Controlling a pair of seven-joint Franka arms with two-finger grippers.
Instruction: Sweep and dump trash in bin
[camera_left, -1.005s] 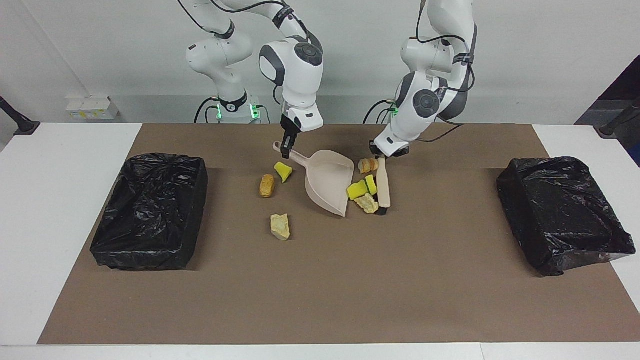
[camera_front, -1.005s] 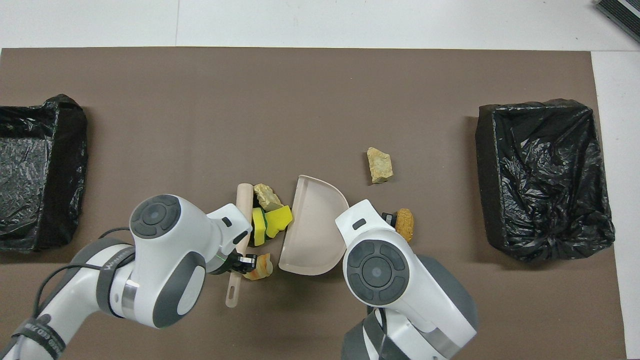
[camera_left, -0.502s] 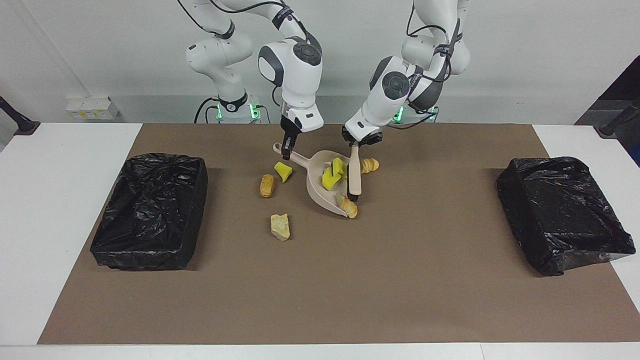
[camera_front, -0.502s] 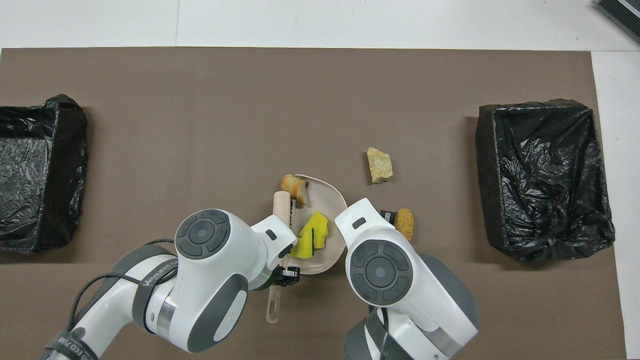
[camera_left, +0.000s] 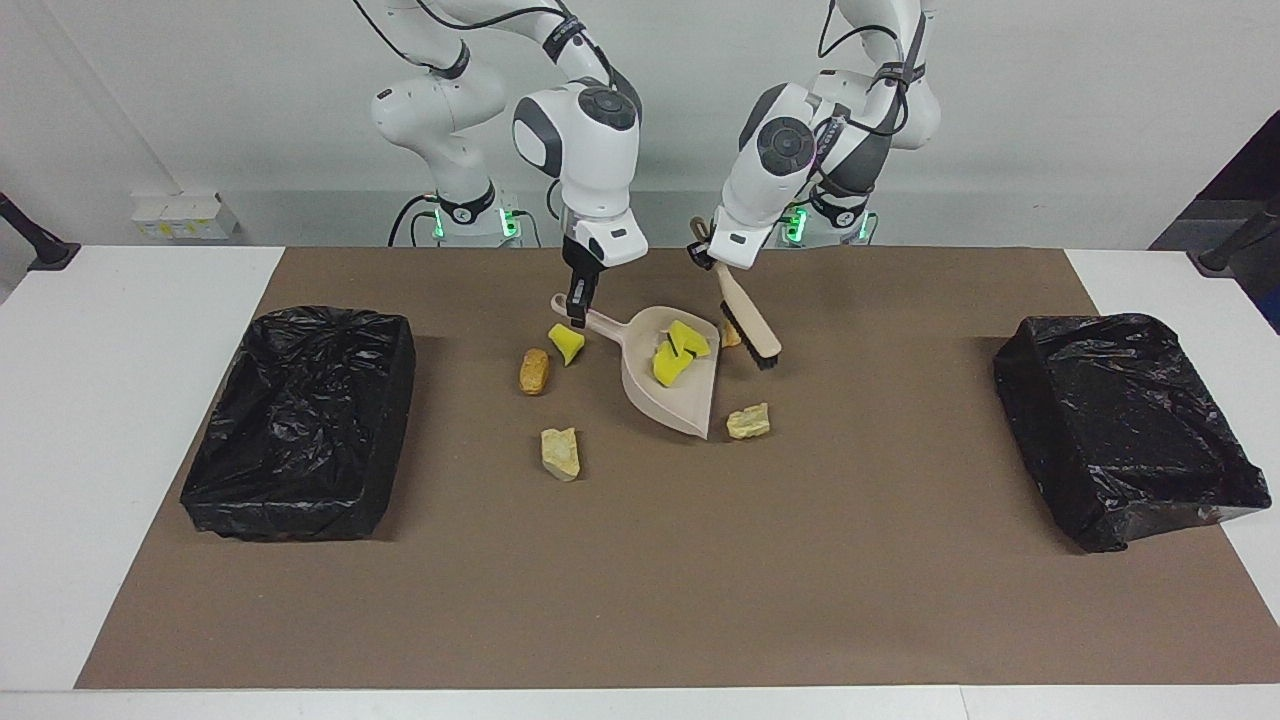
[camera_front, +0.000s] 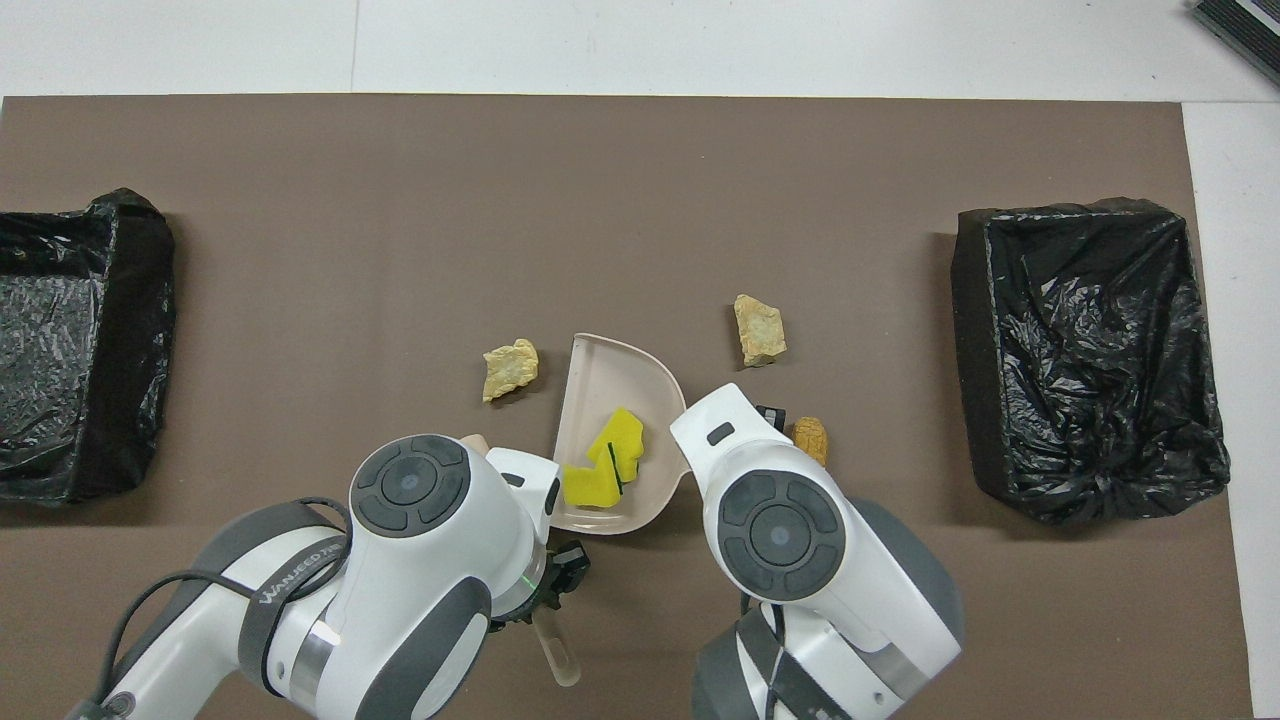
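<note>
The brush's tip (camera_left: 767, 358) is short of the tan lump by the dustpan's opening, so my left gripper should swing the brush out behind the lump before it sweeps.
My right gripper (camera_left: 577, 300) is shut on the handle of the beige dustpan (camera_left: 675, 405), which rests on the mat and also shows in the overhead view (camera_front: 610, 385). Two yellow sponge chunks (camera_left: 675, 355) lie in the pan (camera_front: 603, 465). My left gripper (camera_left: 712, 262) is shut on the handle of the beige brush (camera_left: 745, 320), held tilted beside the pan's mouth. A tan lump (camera_left: 748, 422) lies just outside the mouth. An orange piece (camera_left: 730, 335) is half hidden by the brush. A yellow chunk (camera_left: 566, 343), an orange-brown lump (camera_left: 533, 370) and a tan rock (camera_left: 560, 452) lie toward the right arm's end.
Two bins lined with black bags stand on the brown mat, one at the right arm's end (camera_left: 300, 420) and one at the left arm's end (camera_left: 1130, 430). The mat's half farther from the robots also holds the tan rock and the tan lump.
The left gripper swept the brush across to the pan, pushing two yellow chunks in, then lifted it back and tilted it. The tan lump rolled out beside the mouth. The pan turned slightly.
</note>
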